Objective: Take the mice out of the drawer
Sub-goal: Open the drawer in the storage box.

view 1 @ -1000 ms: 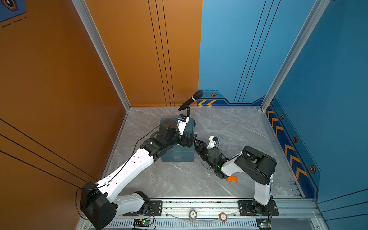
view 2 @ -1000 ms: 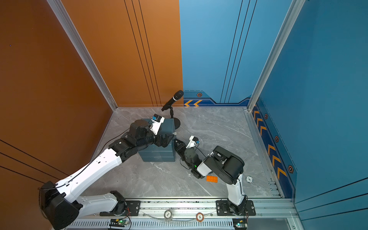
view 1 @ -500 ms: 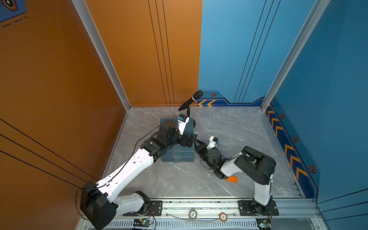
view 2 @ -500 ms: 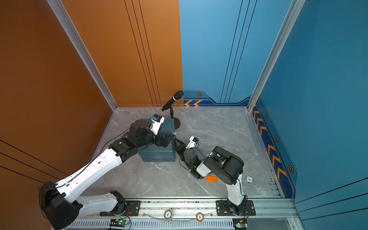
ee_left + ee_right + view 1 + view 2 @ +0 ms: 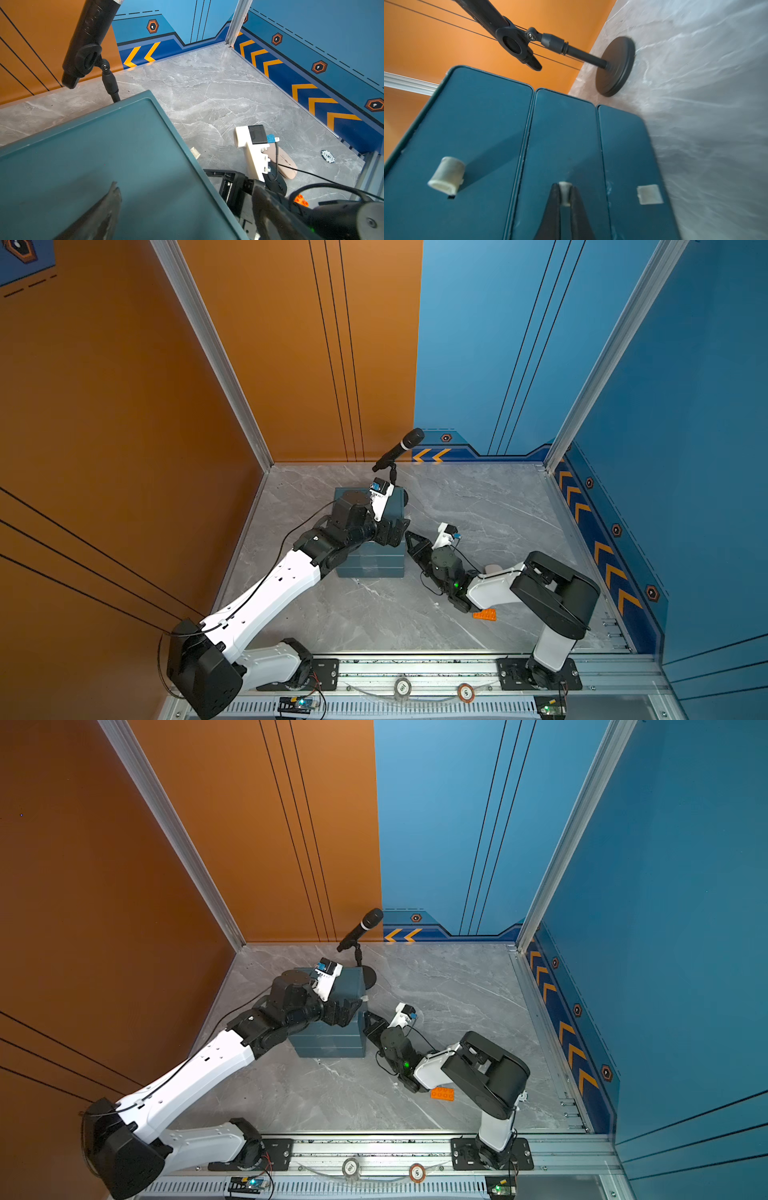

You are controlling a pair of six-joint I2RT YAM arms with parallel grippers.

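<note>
The middle drawer's pale knob (image 5: 565,195) is pinched only by the ends of my right gripper's fingers, so next I open, reach deeper (image 5: 565,186) around the knob and close before pulling.
A teal three-drawer cabinet (image 5: 370,568) (image 5: 328,1044) stands on the marble table, all its drawers closed, so anything inside is hidden. My right gripper (image 5: 564,187) (image 5: 409,536) is shut on the pale knob (image 5: 564,197) of the middle drawer (image 5: 562,135). My left gripper (image 5: 185,186) (image 5: 399,531) is open and rests over the cabinet's top (image 5: 104,145), one finger on it and one past its edge. Two mice lie on the table behind my right wrist: a pinkish-cream mouse (image 5: 284,164) and a black mouse (image 5: 277,185).
A black microphone (image 5: 399,448) on a stand with a round base (image 5: 616,66) is right behind the cabinet. An orange studded plate (image 5: 484,615) (image 5: 441,1093) lies under my right forearm. A small round chip (image 5: 328,156) sits near the right wall.
My right gripper's jaws have closed onto the middle drawer's knob. My right arm's elbow has swung out to the right and front; my left arm and the cabinet stay almost where they were.
</note>
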